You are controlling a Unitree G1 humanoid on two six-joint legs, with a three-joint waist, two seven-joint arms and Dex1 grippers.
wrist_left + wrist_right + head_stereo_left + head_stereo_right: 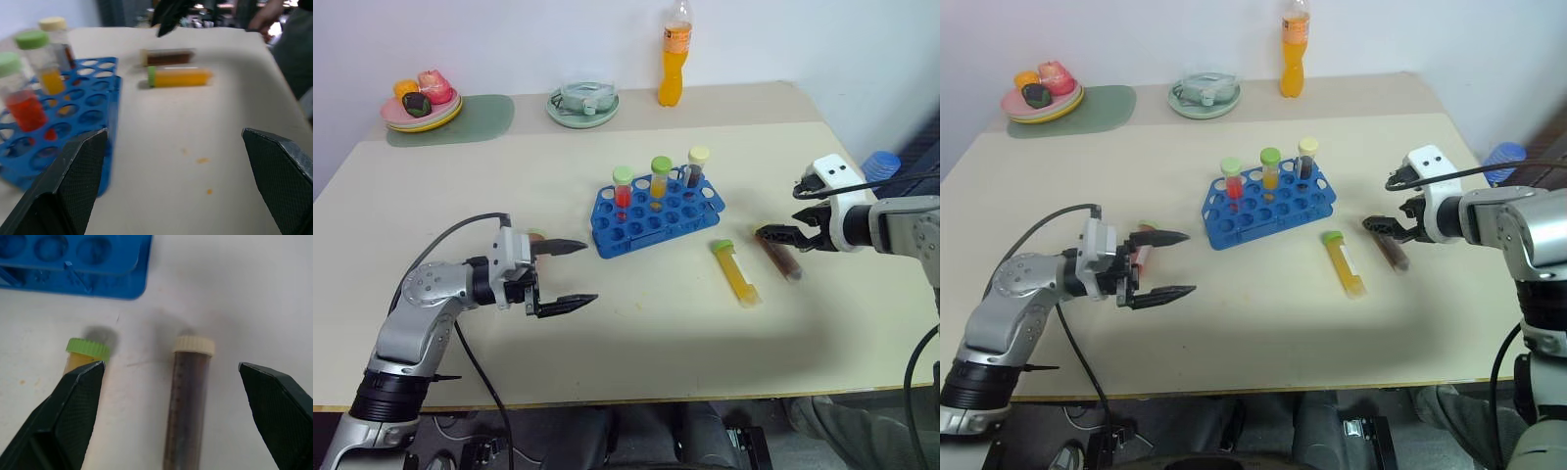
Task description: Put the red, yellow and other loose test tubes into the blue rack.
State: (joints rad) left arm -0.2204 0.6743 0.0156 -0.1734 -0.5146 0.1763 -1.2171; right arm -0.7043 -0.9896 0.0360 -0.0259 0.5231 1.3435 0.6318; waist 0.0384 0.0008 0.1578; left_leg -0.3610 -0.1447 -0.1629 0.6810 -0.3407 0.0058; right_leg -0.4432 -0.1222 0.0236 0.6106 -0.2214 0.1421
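Observation:
The brown tube's body (188,413) runs lengthwise between the open fingers of my right gripper, so I should keep lowering them until they can close just below the tube's cream cap (192,366).
The blue rack (656,213) stands mid-table with three capped tubes upright in its back row: red (623,188), yellow (660,178) and brown (695,166). To its right two loose test tubes lie flat, a yellow one with a green cap (737,273) and a brown one with a cream cap (781,257). My right gripper (778,212) hovers open above them, its fingers either side of the brown tube (188,396). Left of the rack, my left gripper (591,271) is open, empty and pointing towards it. A reddish tube (1143,253) lies partly hidden behind its fingers.
An orange drink bottle (674,59) stands at the table's back edge. Left of it sit a pale green dish (582,106) and stacked plates of toy food (421,106) on a green mat (480,117). A blue object (881,164) sits beyond the right edge.

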